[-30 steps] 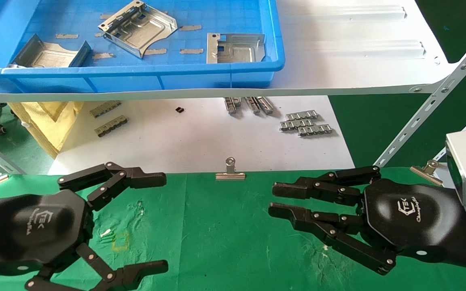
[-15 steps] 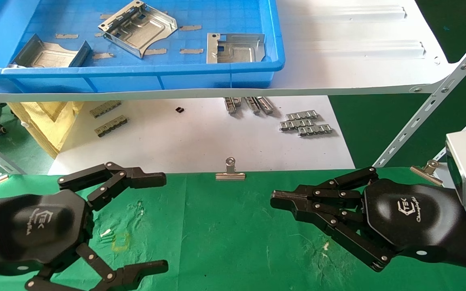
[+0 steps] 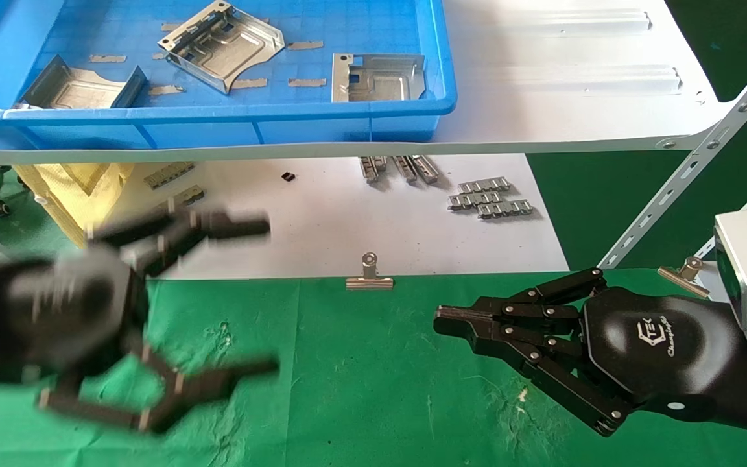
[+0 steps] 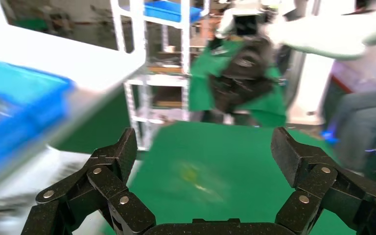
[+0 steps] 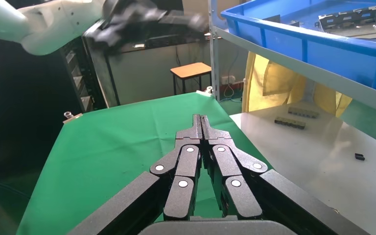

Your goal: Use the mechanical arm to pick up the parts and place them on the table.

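Observation:
My open left gripper is reaching for the middle sheet-metal part [image 3: 228, 50], which lies clear of its neighbours with its slotted rim [image 3: 195, 28] exposed. It should keep reaching until its fingers are on both sides of that rim.
Three silvery sheet-metal parts lie in the blue bin: one at the middle [image 3: 221, 44], one at the right [image 3: 377, 76], one at the left [image 3: 78, 85]. My left gripper [image 3: 271, 296] is blurred with motion above the green table [image 3: 360, 376], fingers spread wide and open with nothing between them; its wrist view shows the same open left gripper [image 4: 205, 152] over the cloth. My right gripper [image 3: 441, 319] hovers well above the table's right side, shut and empty, its fingertips [image 5: 200, 120] pressed together. Both grippers are well short of the bin.
The blue bin [image 3: 347, 123] sits on a white shelf panel [image 3: 574, 97] above a white sheet with small ridged strips [image 3: 490, 196]. Binder clips [image 3: 369, 275] [image 3: 685, 271] hold the cloth's far edge. A slanted shelf brace [image 3: 691, 168] stands at the right.
The right gripper closed its fingers about half a second ago and has stayed put. The left gripper, still open, has just moved up and away towards the shelf.

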Controlling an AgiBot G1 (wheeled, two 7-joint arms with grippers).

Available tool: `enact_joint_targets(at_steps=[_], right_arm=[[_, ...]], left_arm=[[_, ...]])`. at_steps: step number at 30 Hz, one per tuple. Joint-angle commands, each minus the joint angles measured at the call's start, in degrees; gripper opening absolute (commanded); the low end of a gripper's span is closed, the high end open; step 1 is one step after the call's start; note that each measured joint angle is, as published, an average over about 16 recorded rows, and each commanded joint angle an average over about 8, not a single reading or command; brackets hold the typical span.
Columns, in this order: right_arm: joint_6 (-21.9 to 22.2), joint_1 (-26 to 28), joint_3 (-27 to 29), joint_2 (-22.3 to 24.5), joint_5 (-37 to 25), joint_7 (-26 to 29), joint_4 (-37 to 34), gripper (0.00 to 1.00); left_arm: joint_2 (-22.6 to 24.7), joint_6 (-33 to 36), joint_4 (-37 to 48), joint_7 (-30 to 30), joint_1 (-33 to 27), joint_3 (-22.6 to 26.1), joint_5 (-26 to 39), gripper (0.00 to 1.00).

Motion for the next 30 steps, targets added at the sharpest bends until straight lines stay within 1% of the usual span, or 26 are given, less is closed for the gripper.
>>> enact_joint_targets(at_steps=[1,5,10,15,18,19,20,23,26,27,28,30], right_arm=[[0.0,0.0,0.0,0.0,0.0,0.0,0.0,0.0],[0.0,0.0,0.0,0.0,0.0,0.0,0.0,0.0],[0.0,0.0,0.0,0.0,0.0,0.0,0.0,0.0],[0.0,0.0,0.0,0.0,0.0,0.0,0.0,0.0],[0.0,0.0,0.0,0.0,0.0,0.0,0.0,0.0],[0.0,0.0,0.0,0.0,0.0,0.0,0.0,0.0],[0.0,0.0,0.0,0.0,0.0,0.0,0.0,0.0],[0.0,0.0,0.0,0.0,0.0,0.0,0.0,0.0],[0.0,0.0,0.0,0.0,0.0,0.0,0.0,0.0],[0.0,0.0,0.0,0.0,0.0,0.0,0.0,0.0],[0.0,0.0,0.0,0.0,0.0,0.0,0.0,0.0],[0.0,0.0,0.0,0.0,0.0,0.0,0.0,0.0]], left_arm=[[0.6,-1.8,-0.3,-1.4,-3.2,0.1,1.2,1.0],[5.5,-4.5,9.2,-2.3,-13.3,3.5,8.5,1.0],[12.0,-8.2,25.9,0.2,-25.0,7.6,17.9,1.0],[17.2,-14.5,40.4,4.2,-33.2,9.7,24.1,1.0],[20.3,-20.1,47.8,6.5,-36.9,10.6,27.0,1.0],[21.3,-22.2,50.0,7.1,-37.9,11.0,27.8,0.96],[22.4,-24.2,52.1,7.7,-38.8,11.3,28.7,0.86],[25.2,-29.5,57.4,8.7,-40.9,12.4,31.1,0.49],[27.4,-32.6,61.5,8.9,-42.5,13.5,33.0,0.11],[27.9,-33.1,62.5,8.8,-42.9,13.8,33.5,0.03],[28.3,-33.4,63.4,8.8,-43.4,14.1,33.9,0.0],[29.0,-33.6,64.9,8.6,-44.1,14.6,34.7,0.0]])
